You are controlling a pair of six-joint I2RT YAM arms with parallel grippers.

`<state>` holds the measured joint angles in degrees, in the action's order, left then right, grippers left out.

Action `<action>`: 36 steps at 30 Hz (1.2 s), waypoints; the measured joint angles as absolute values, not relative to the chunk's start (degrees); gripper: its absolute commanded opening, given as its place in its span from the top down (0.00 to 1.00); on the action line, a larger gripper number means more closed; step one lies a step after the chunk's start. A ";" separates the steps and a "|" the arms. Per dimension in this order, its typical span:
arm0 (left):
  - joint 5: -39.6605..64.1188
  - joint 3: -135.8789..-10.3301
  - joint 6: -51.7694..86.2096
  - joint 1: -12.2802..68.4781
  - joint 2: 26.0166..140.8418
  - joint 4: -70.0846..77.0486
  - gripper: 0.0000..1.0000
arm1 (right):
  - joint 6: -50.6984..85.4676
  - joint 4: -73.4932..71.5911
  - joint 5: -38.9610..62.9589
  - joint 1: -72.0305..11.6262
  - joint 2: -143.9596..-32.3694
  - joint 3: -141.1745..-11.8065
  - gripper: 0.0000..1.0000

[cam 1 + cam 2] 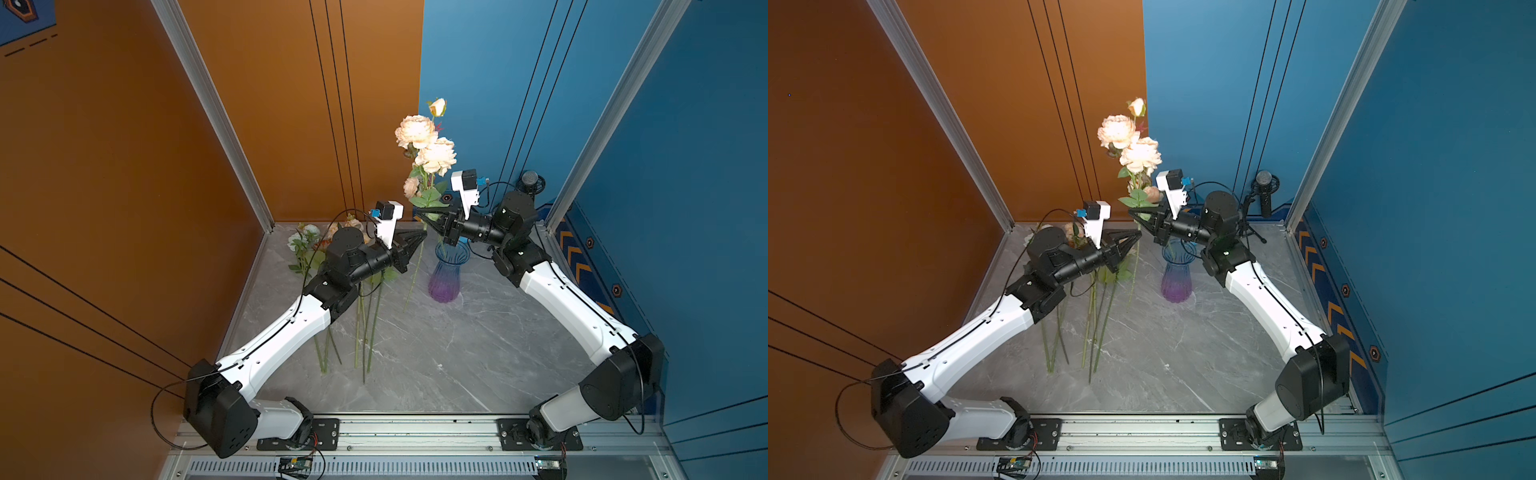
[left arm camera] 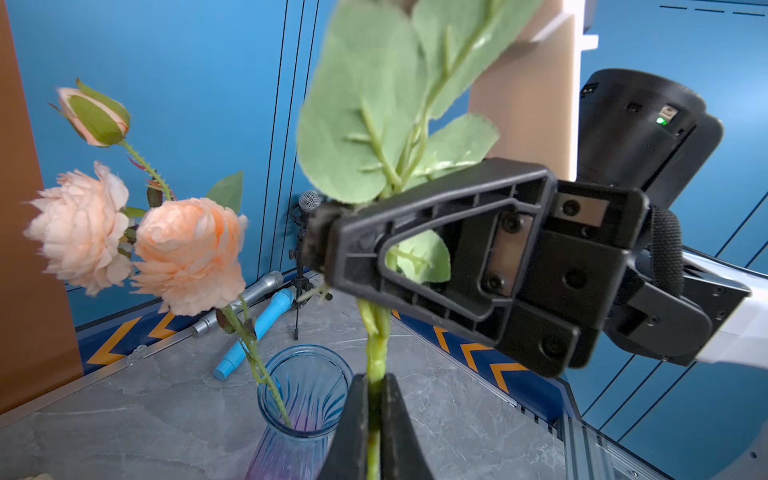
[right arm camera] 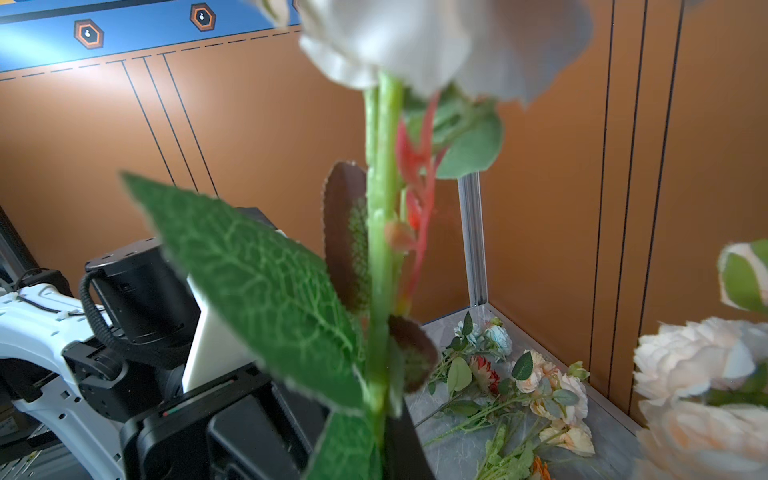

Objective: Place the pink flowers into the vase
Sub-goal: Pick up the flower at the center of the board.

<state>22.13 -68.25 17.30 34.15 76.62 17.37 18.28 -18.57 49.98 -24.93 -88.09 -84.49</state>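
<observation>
The lower stem (image 1: 417, 264) must go in, and my left gripper is holding it. Next, my left gripper opens and moves back before my right gripper carries the flower to the vase (image 1: 453, 252).
One pink flower stem (image 2: 376, 353) hangs upright beside the vase, held by both grippers. My left gripper (image 2: 376, 382) is shut on its lower part, and in a top view (image 1: 423, 235) the stem's tail (image 1: 413, 276) reaches down toward the table. My right gripper (image 1: 418, 212) is shut on the same stem a little higher, among the leaves (image 3: 266, 286). The ribbed blue-to-purple vase (image 2: 280, 459) (image 1: 444, 278) stands just right of the held stem. It holds another pink flower with two blooms (image 2: 189, 253) and a bud (image 2: 97, 114). Peach blooms (image 1: 415, 131) rise above both grippers.
More flowers lie at the back left of the marble table (image 1: 436, 365), half under my left arm: a white-bluish cluster (image 1: 305, 239), an orange flower (image 3: 482, 370) and long stems (image 1: 359, 332). A microphone on a stand (image 1: 530, 180) and two loose microphones (image 2: 257, 328) are at the back right.
</observation>
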 measured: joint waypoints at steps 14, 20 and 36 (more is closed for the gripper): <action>21.28 -68.27 18.61 33.78 78.37 17.78 0.24 | 17.78 -18.28 47.46 -21.93 -88.07 -84.68 1.00; 19.22 -68.27 18.81 32.67 78.43 14.17 0.18 | 13.34 -12.60 44.25 -20.16 -87.37 -86.11 1.00; 1.10 -54.24 14.79 33.67 71.96 -1.83 0.17 | 3.86 -3.77 35.27 -15.86 -84.62 -92.88 1.00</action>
<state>1.10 -54.24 14.79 33.67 71.96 -1.83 3.86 -3.77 35.27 -15.86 -84.62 -92.88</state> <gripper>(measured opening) 0.833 0.077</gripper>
